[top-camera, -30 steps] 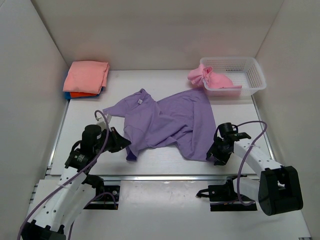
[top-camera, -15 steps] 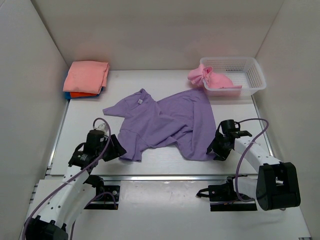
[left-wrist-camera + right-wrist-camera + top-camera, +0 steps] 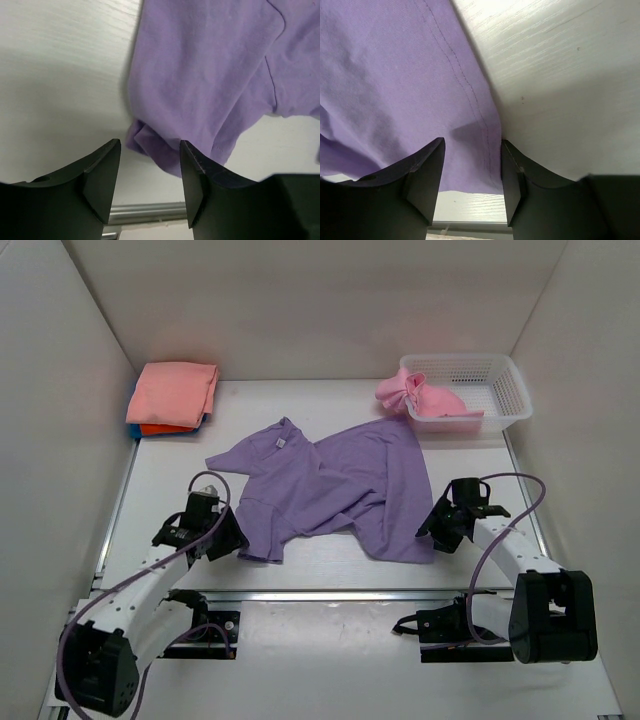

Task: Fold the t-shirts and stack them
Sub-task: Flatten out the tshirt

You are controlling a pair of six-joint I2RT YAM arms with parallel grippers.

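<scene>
Next, I pinch the t-shirt's hem corner with my right gripper and lift together with my left gripper to spread the t-shirt flat, because the purple t-shirt's near side is bunched up.
A lavender-purple t-shirt lies spread and creased on the table's middle. My left gripper stands open at its near-left sleeve; in the left wrist view the sleeve's folded corner lies just past the left gripper's empty jaws. My right gripper is open over the shirt's near-right hem, and the purple cloth lies flat under the right gripper. A salmon-pink t-shirt lies folded on top of an orange one with a blue edge at the back left. A light pink t-shirt hangs out of the basket.
The white mesh basket stands at the back right against the wall. White walls close in the table on the left, back and right. A metal rail runs along the near edge between the arm bases.
My left gripper was shut on the purple sleeve and has opened, dropping it flat on the table. My right gripper shifted slightly back and right along the hem, staying open.
</scene>
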